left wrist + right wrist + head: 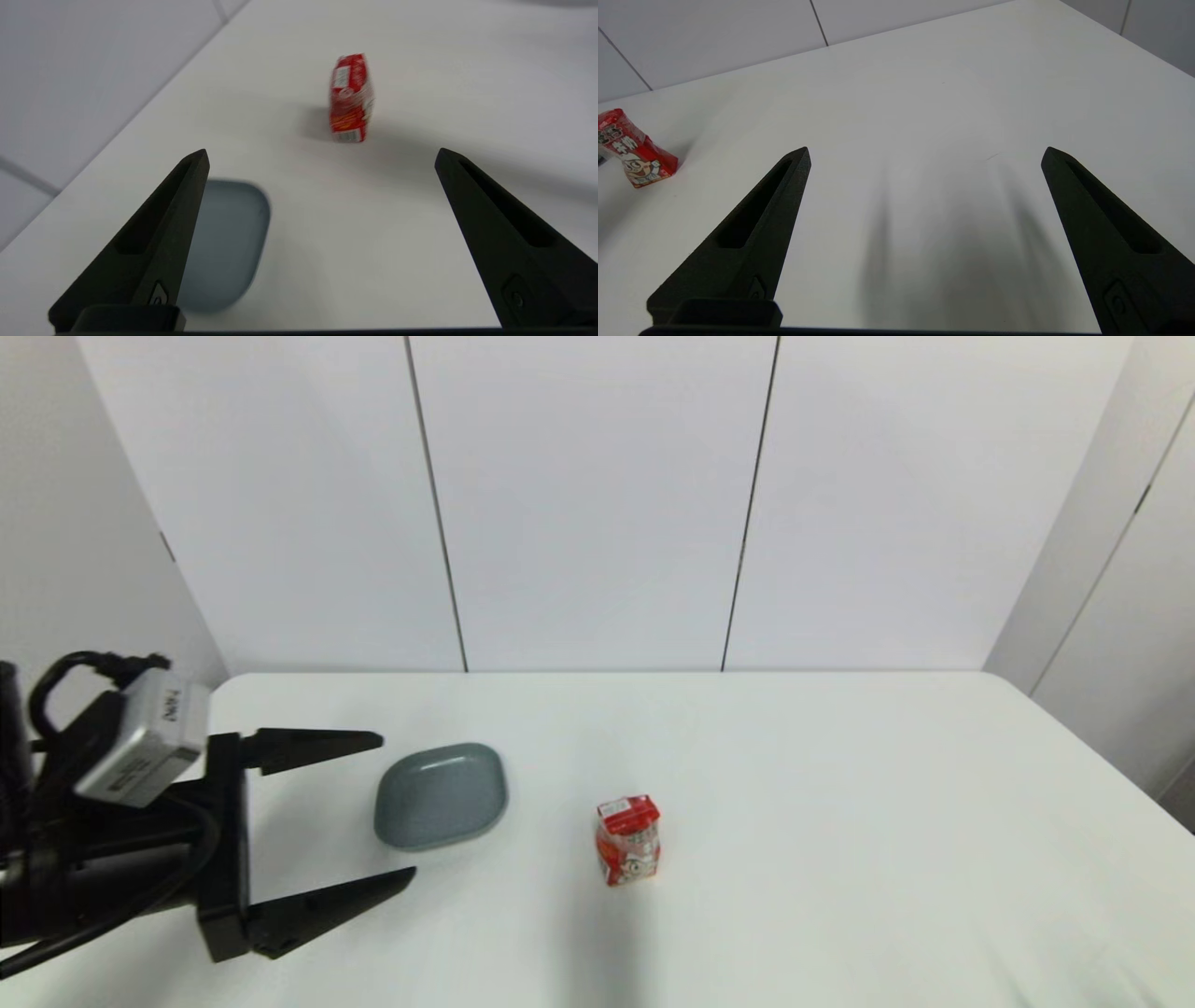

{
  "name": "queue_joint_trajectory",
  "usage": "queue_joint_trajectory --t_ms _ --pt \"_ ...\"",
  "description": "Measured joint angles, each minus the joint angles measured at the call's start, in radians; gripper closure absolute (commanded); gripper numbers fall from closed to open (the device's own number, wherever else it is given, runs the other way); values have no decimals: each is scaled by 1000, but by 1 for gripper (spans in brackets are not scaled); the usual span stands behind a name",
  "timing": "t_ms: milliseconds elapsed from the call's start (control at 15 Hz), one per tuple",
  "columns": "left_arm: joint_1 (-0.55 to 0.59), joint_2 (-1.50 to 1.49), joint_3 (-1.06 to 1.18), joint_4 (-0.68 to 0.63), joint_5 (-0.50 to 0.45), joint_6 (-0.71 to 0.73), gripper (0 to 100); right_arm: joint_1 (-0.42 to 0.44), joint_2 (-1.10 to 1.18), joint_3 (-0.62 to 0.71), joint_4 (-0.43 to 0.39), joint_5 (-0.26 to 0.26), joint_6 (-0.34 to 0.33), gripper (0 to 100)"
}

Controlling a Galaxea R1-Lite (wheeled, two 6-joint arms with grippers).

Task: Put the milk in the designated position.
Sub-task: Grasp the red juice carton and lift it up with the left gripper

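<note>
My left gripper should keep moving ahead with its fingers open. The milk carton (628, 840) stands upright and free in front of them, so they should go on toward its sides (352, 100) until they are around them, then close.
The milk (627, 839) is a small red-and-white carton with a cartoon print, standing upright on the white table near the middle. My left gripper (397, 807) hovers open at the table's left side, fingers spread wide and pointing toward the carton, well short of it. In the left wrist view the milk (351, 99) stands ahead between the open fingers (180, 200), far off. My right gripper (924, 154) is open over bare tabletop and is out of the head view; its wrist view shows the milk (633, 151) off to one side. The designated position carries no mark that I can see.
A grey rounded-square plate (441, 795) lies left of the carton, just in front of my left gripper, and shows under one finger in the left wrist view (229, 242). White wall panels stand behind the table's far edge. Bare tabletop stretches to the right of the carton.
</note>
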Motion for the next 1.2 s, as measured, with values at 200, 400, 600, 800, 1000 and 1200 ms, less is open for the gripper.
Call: queue_joint_trajectory --t_ms 200,400,600,800,1000,1200 --pt "-115 162 -94 -4 -6 11 0 0 0 0 0 0 0 0" --pt "-193 296 -164 -3 -6 14 0 0 0 0 0 0 0 0" --pt "-230 425 -222 -6 -2 15 0 0 0 0 0 0 0 0" --pt "-248 551 -295 -7 3 15 0 0 0 0 0 0 0 0" --pt "-258 648 -364 -7 13 10 0 0 0 0 0 0 0 0" --pt "-276 707 -407 -7 15 2 0 0 0 0 0 0 0 0"
